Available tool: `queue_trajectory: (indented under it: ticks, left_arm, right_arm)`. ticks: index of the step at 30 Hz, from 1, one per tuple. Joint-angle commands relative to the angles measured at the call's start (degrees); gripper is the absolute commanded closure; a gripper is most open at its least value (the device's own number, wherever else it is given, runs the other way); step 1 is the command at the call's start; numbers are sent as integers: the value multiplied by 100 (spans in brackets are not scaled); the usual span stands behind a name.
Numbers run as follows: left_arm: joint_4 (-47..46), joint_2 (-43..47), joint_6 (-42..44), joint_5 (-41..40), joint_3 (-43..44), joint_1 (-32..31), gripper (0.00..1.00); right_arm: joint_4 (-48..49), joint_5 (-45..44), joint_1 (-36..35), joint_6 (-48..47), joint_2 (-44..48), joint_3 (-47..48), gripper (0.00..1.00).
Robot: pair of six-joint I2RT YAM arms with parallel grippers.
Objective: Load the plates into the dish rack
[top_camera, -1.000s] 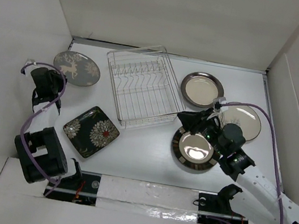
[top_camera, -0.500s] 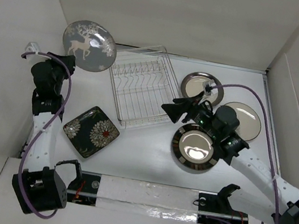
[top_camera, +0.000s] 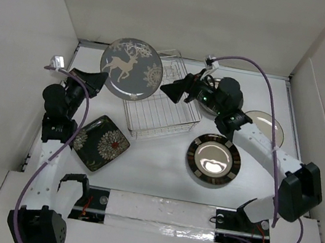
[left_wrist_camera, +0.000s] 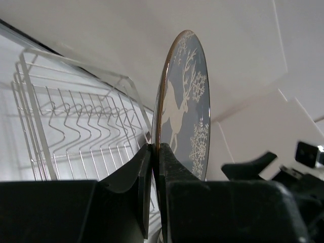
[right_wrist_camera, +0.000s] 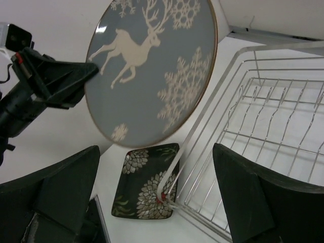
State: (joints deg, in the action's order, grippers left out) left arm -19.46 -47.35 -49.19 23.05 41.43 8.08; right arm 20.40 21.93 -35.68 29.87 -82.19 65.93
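The robot's left gripper has hold of the grey patterned plate by the rim (top_camera: 105,71) farthest from the dish rack, so next the right gripper grabs the opposite rim (top_camera: 159,80) and loads the plate.
My left gripper (top_camera: 96,79) is shut on the rim of the grey patterned plate (top_camera: 131,68), which it holds up on edge above the left end of the dish rack (top_camera: 161,112). From the left wrist, the plate (left_wrist_camera: 185,98) stands upright between the pinched fingers, with the rack's prongs (left_wrist_camera: 76,126) behind. My right gripper (top_camera: 174,90) hovers open over the rack, facing the plate (right_wrist_camera: 152,71), with nothing held. The black floral plate (top_camera: 99,142) lies flat on the table, as does a brown-rimmed plate (top_camera: 213,159).
A second brown-rimmed plate (top_camera: 272,125) lies at the right, partly under the right arm. White walls enclose the table at the back and on both sides. In the right wrist view the rack's corner (right_wrist_camera: 174,195) overlaps the black plate (right_wrist_camera: 144,195).
The left arm lifted the grey plate off the back left of the table and carried it up and right over the rack. The right gripper opened wide and moved from the front brown-rimmed plate to above the rack.
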Motion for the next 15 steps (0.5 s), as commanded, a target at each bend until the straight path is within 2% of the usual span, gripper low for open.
queue_trajectory:
  ticks: [1,6,12,15]
  left_arm:
    - [-1402,385,-512,489,-47,-8,100]
    - [-1911,420,-915,955,-468,-131,100]
    - [-2237,455,-1022,1421,-671,-131,100]
    - [-2448,438,-1172,1632,-838,-131,100]
  right_arm:
    - [236,687,123,72,-453,516,2]
    - [262,988,228,107,-1000,929,2]
    - [613,856,228,353,-1395,922,2]
    - [1026,1163,228,607,-1588,983,10]
